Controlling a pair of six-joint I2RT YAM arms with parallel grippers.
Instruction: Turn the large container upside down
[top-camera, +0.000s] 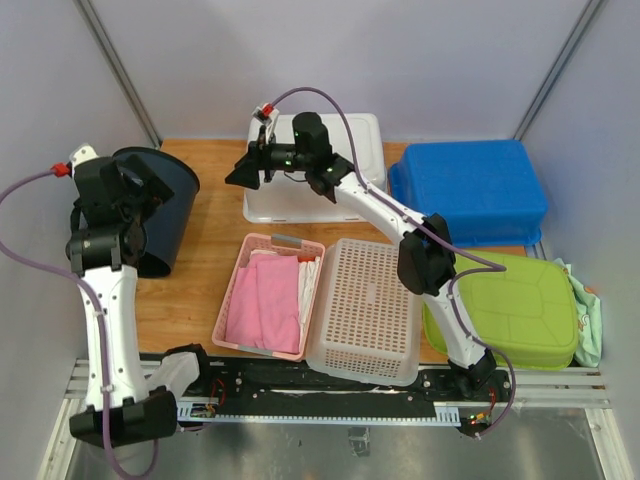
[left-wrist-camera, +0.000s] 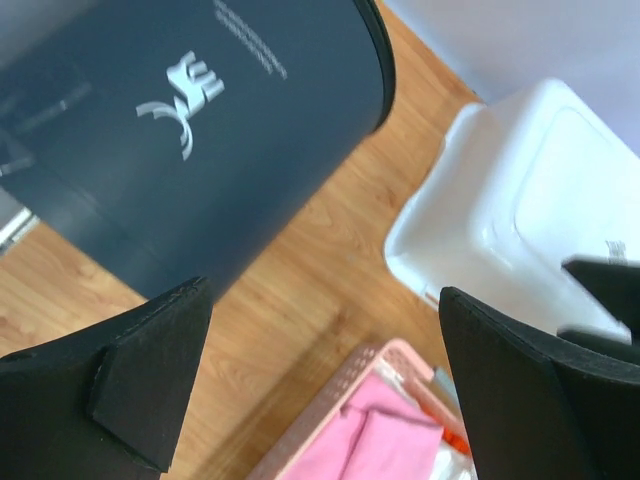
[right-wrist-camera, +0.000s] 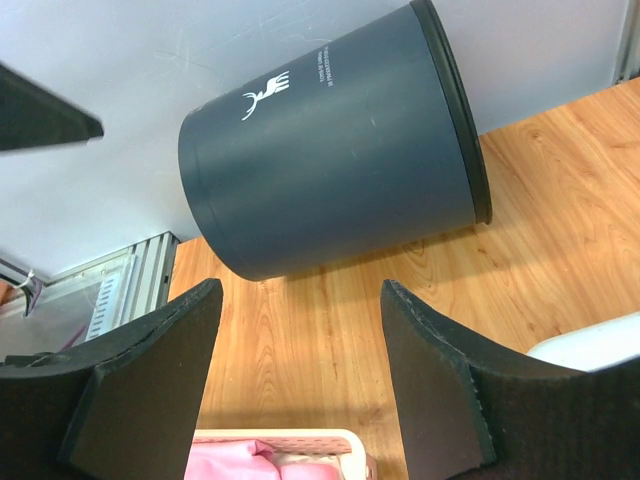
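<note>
I should push with my left gripper from the container rim's wall side toward my right gripper, because the large container is lying on its side close to the enclosure wall.
The large container is a dark navy round bin at the table's far left. It is tipped over on its side, rim toward the back right. It also shows in the left wrist view and in the right wrist view, with a white deer logo on its wall. My left gripper is open and empty, right by the bin's upper wall; its jaws stand wide apart. My right gripper is open and empty, to the right of the bin with a gap between; its jaws stand apart.
A white tub sits upside down at the back under the right arm. A blue tub and a green tub are on the right. A pink basket with pink cloth and an overturned white perforated basket are at the front middle.
</note>
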